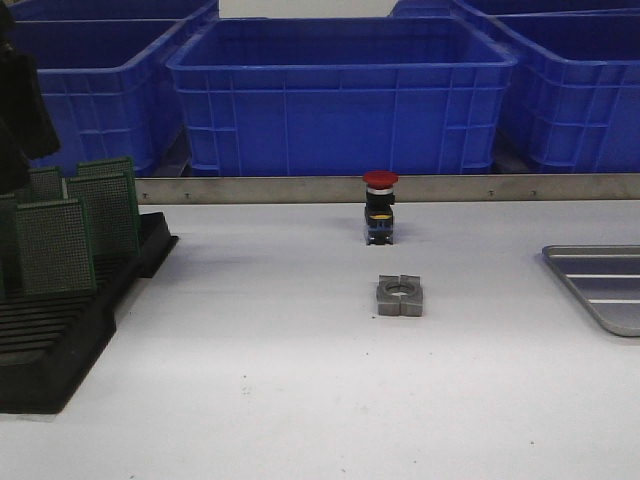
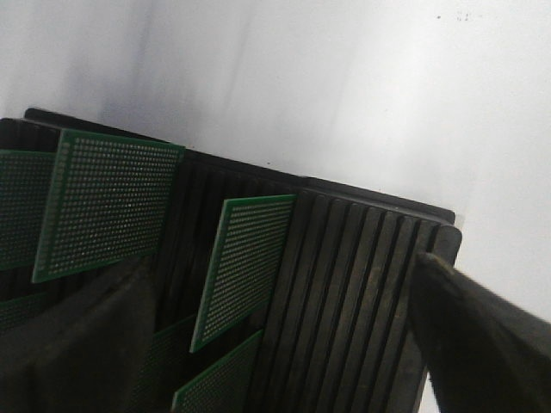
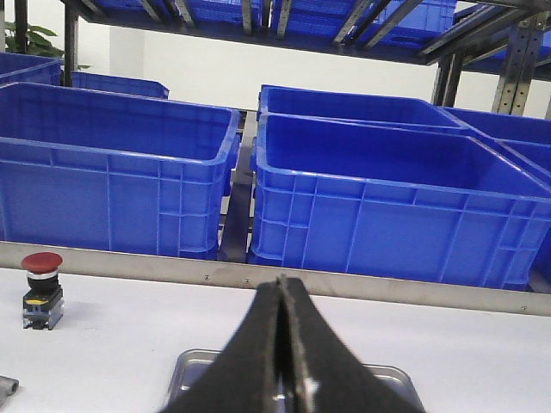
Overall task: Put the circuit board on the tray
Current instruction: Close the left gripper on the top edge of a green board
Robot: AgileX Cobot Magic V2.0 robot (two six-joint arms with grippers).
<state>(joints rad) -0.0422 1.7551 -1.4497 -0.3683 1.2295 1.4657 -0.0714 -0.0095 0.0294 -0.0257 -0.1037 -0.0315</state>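
Note:
My left gripper's open fingers are on both sides of the upright circuit board [image 1: 57,250] beside the empty slots. I should go down next until they close across its top edge [image 1: 48,203].
Several green perforated circuit boards [image 1: 55,245] stand upright in the black slotted rack [image 1: 60,350] at the left of the table. In the left wrist view my left gripper [image 2: 275,262] is open, its fingers [image 2: 469,335] wide apart over the rack [image 2: 362,284], with one board [image 2: 245,267] between them, not gripped. My left arm [image 1: 15,110] shows as a dark shape above the rack. The silver-grey tray [image 1: 600,285] lies at the right edge of the table. My right gripper [image 3: 280,282] is shut and empty, hovering above the tray [image 3: 194,366].
A red-capped push button [image 1: 380,208] stands mid-table, and it also shows in the right wrist view [image 3: 41,288]. A grey metal block with a hole [image 1: 400,295] lies in front of it. Blue plastic bins [image 1: 340,95] stand behind a metal rail [image 1: 500,188].

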